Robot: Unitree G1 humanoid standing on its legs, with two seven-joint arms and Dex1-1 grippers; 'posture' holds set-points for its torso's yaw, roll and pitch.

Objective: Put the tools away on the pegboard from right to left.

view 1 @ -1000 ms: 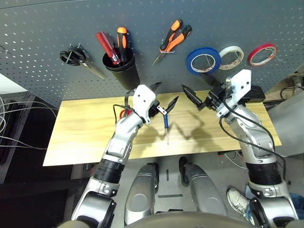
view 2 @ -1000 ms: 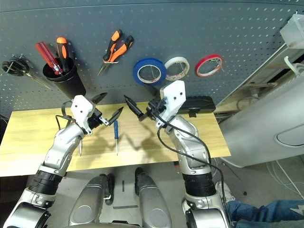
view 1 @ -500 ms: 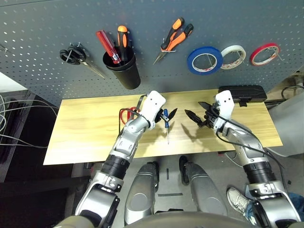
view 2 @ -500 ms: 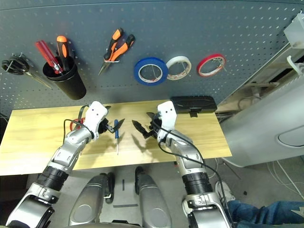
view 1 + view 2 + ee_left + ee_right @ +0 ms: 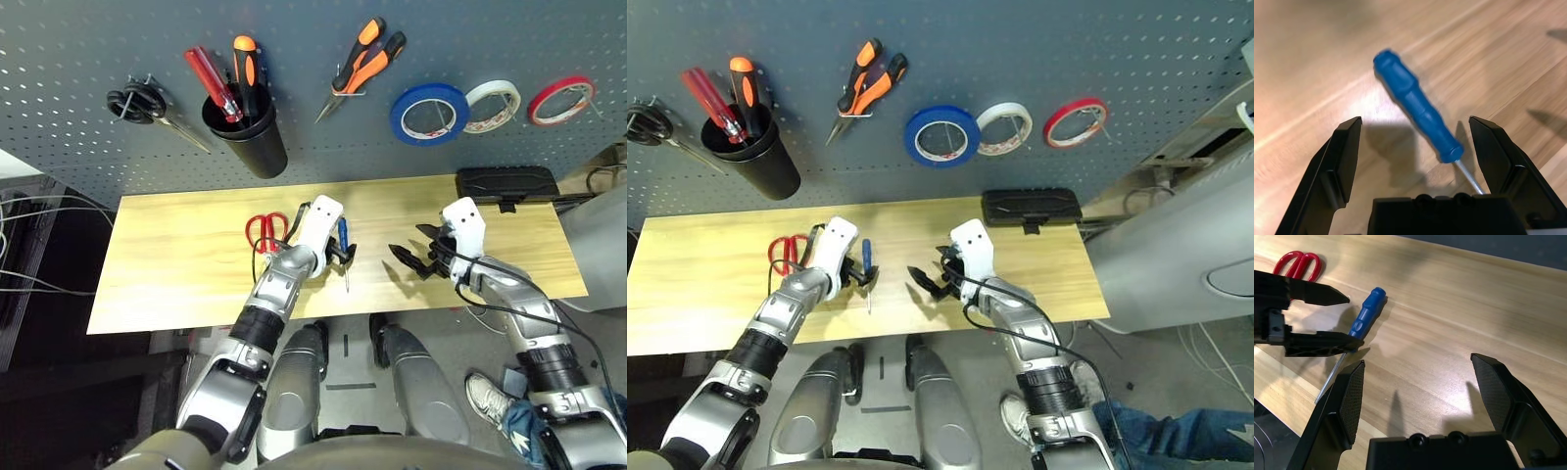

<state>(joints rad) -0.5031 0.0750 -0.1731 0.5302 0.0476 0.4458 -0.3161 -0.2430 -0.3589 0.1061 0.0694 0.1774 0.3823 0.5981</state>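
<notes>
I expect the small blue-handled screwdriver to stand handle up too when I lower it in, since screwdriver handles stick out above the black cup's rim.
A small blue-handled screwdriver lies on the wooden table, shaft pointing toward the near edge. My left gripper is low over it and open. In the left wrist view the blue handle lies between the spread fingers without touching them. Red-handled scissors lie flat just left of that arm. My right gripper hovers open and empty over bare wood to the right. On the pegboard hang the blue tape roll and the orange-and-black pliers.
A black cup on the board holds red and orange screwdrivers. Black-handled scissors hang at far left, and white and red tape rolls at right. A black box sits at the table's back right.
Both arms have come down from near the pegboard to the table. The left gripper has settled over the blue screwdriver, and the right one has dropped away from the blue tape.
</notes>
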